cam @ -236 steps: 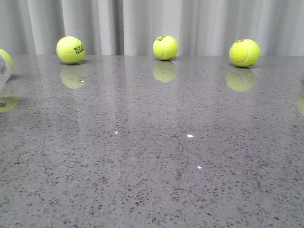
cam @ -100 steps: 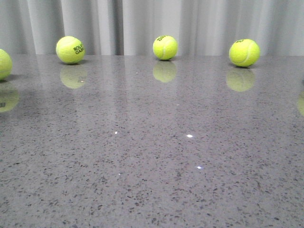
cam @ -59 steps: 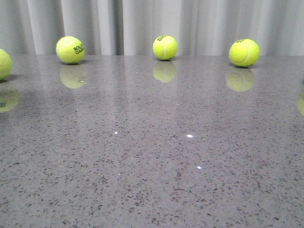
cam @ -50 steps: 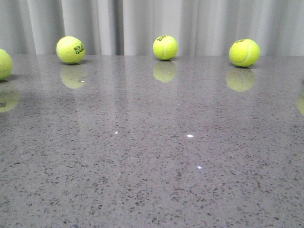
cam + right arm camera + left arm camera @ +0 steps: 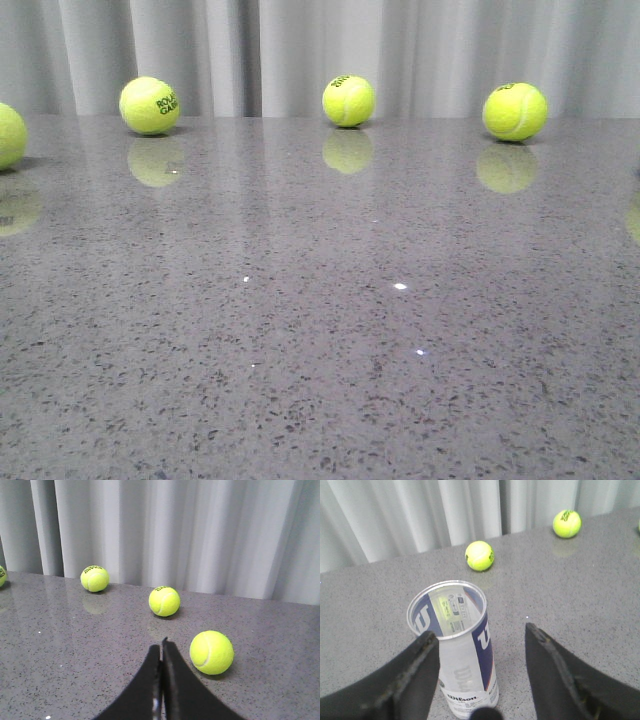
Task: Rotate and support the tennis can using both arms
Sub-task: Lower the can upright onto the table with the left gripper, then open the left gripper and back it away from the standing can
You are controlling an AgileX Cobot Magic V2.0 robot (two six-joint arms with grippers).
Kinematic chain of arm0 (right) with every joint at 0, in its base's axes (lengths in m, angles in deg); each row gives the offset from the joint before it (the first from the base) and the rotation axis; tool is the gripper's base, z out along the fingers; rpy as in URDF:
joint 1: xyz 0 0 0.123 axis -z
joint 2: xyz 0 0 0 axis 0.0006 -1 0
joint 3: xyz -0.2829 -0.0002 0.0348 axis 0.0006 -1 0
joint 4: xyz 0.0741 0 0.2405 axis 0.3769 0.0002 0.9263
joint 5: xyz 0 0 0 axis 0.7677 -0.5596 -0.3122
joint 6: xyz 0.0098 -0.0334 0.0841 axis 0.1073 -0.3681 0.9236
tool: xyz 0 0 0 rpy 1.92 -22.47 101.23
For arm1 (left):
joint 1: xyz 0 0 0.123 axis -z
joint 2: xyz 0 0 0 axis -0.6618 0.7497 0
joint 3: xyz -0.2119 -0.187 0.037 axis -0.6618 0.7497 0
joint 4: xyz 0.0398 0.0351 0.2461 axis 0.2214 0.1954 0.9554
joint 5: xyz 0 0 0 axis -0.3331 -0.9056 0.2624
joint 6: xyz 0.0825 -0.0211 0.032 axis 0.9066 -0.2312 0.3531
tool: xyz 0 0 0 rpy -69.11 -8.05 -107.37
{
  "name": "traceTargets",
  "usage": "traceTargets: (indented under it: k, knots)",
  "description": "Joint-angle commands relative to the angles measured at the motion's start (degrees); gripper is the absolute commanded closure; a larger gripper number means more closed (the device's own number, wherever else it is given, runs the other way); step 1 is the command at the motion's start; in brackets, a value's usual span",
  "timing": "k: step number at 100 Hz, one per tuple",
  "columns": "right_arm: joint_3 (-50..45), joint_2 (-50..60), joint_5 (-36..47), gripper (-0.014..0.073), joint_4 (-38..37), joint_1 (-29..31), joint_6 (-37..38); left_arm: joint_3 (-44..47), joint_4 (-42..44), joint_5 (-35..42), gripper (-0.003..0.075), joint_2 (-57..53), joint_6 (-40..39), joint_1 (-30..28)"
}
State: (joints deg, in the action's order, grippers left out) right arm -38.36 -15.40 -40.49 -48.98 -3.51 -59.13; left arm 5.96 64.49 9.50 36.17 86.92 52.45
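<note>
My left gripper is tilted down over the tennis can's open rim point(image 5: 447, 608). Next, I level the gripper and close its empty fingers, leaving the can point(image 5: 463, 698) standing on the table.
The tennis can point(image 5: 467, 655) stands upright on the grey table, open end up, white and navy with a white "U". It shows only in the left wrist view. My left gripper point(image 5: 480, 640) is open; the can stands between the fingers, close against one finger point(image 5: 415, 672), with a wide gap to the other finger point(image 5: 555, 670). My right gripper point(image 5: 161, 647) is shut and empty over the table, beside a tennis ball point(image 5: 211, 652). The can and both grippers are out of the front view.
Tennis balls stand along the back of the table point(image 5: 320, 300) in the front view: point(image 5: 149, 105), point(image 5: 348, 100), point(image 5: 514, 111), and one at the left edge point(image 5: 8, 135). Two balls point(image 5: 479, 555), point(image 5: 566, 523) lie beyond the can. A grey curtain hangs behind the table.
In the front view the white can edge at the far left has gone out of view, uncovering the ball behind it. Over the last second my left gripper has moved up and opened.
</note>
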Motion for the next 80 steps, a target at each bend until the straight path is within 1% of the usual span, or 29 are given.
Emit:
traceTargets:
  k: [1,22,33,44,54,65,71,72,73,75,80]
  knots:
    - [1.5,-0.5,4.4,0.0662,0.3,0.5,0.0,6.4,-0.7,10.1,0.0342,-5.4,-1.1,-0.1]
    - [1.5,-0.5,4.4,0.0662,0.3,0.5,0.0,24.5,-6.2,22.2,0.0342,-17.7,-1.1,-0.1]
    - [1.5,-0.5,4.4,0.0662,0.3,0.5,0.0,32.4,-6.6,29.5,0.0346,-22.1,-1.1,-0.1]
    - [1.5,-0.5,4.4,0.0662,0.3,0.5,0.0,37.7,-6.6,35.3,0.0358,-24.7,-1.1,-0.1]
    - [1.5,-0.5,4.4,0.0662,0.3,0.5,0.0,40.6,-6.6,37.8,0.0379,-25.0,-1.1,-0.1]
    - [1.5,-0.5,4.4,0.0662,0.3,0.5,0.0,41.4,-6.6,38.6,0.0464,-25.0,-1.1,-0.1]
    - [1.5,-0.5,4.4,0.0662,0.3,0.5,0.0,41.4,-6.6,38.6,0.0557,-25.0,-1.1,-0.1]
    - [1.5,-0.5,4.4,0.0662,0.3,0.5,0.0,41.4,-6.6,38.6,0.0557,-25.0,-1.1,-0.1]
    - [1.5,-0.5,4.4,0.0662,0.3,0.5,0.0,41.4,-6.6,38.6,0.0589,-25.0,-1.1,-0.1]
    - [1.5,-0.5,4.4,0.0662,0.3,0.5,0.0,41.4,-6.6,38.6,0.0611,-25.0,-1.1,-0.1]
    - [1.5,-0.5,4.4,0.0662,0.3,0.5,0.0,41.4,-6.6,38.6,0.0701,-25.0,-1.1,-0.1]
